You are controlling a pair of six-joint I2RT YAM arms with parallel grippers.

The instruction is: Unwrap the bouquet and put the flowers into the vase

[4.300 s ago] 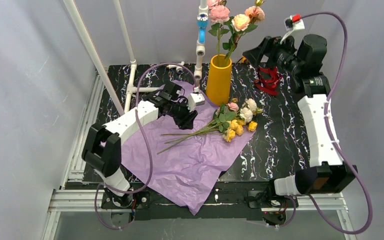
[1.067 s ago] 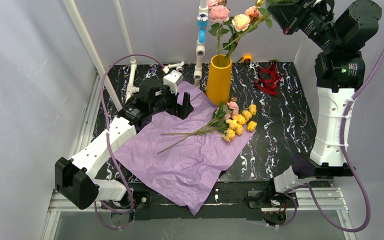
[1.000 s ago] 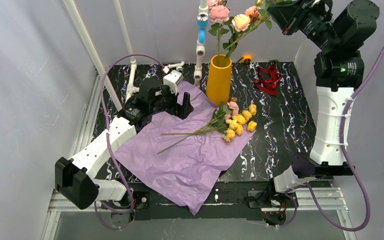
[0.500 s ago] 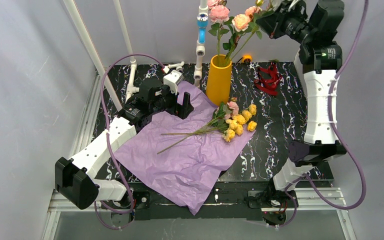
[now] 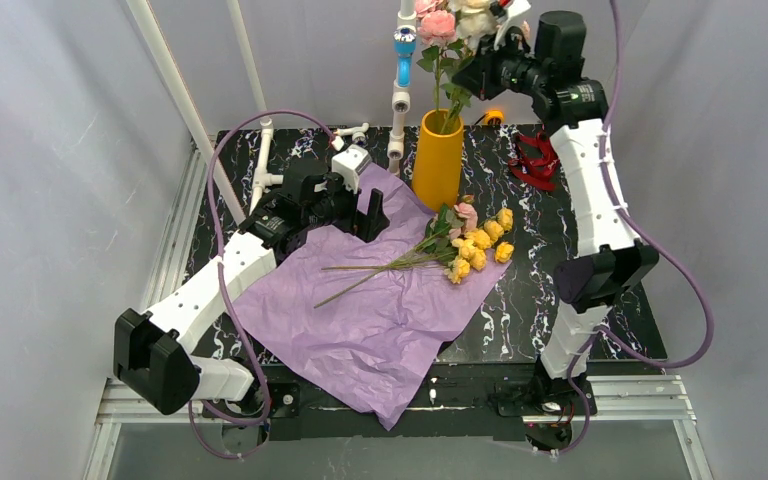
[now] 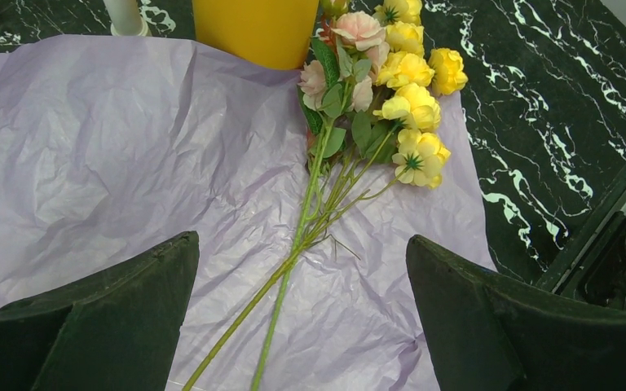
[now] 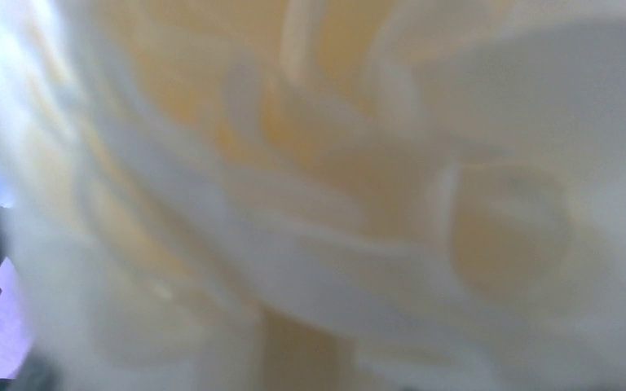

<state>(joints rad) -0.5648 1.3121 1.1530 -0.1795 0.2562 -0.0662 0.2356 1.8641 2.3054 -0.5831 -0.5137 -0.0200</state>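
Observation:
Next, I lift the yellow stem [image 5: 355, 267] first with my left gripper and pass it to my right gripper, because the yellow flowers' stem lies across the top of the pink flowers' stem [image 5: 390, 266].
The bouquet lies unwrapped: its lilac paper [image 5: 360, 310] [image 6: 90, 147] is spread flat on the black marbled table [image 5: 560, 260]. Yellow and pink flowers [image 5: 472, 240] [image 6: 391, 73] lie on it, their stems [image 6: 293, 252] pointing to the front left. The mustard vase [image 5: 438, 160] [image 6: 253, 24] stands behind them with pink roses [image 5: 438, 24] in it. My left gripper [image 5: 360, 215] [image 6: 300, 240] hovers open over the paper, straddling the stems without touching. My right gripper [image 5: 475, 75] is above the vase mouth, shut on a rose stem. A blurred cream rose [image 7: 310, 163] fills the right wrist view and hides the fingers.
A dark red ribbon [image 5: 535, 160] lies at the back right of the table. A white pipe with a blue section [image 5: 403, 60] rises just left of the vase; more white pipe [image 5: 260, 160] runs along the back left. The paper hangs over the table's front edge [image 5: 390, 400].
My right arm has swung left from the back right corner to above the vase, carrying the cream rose stem with it. The left arm has risen and opened its gripper.

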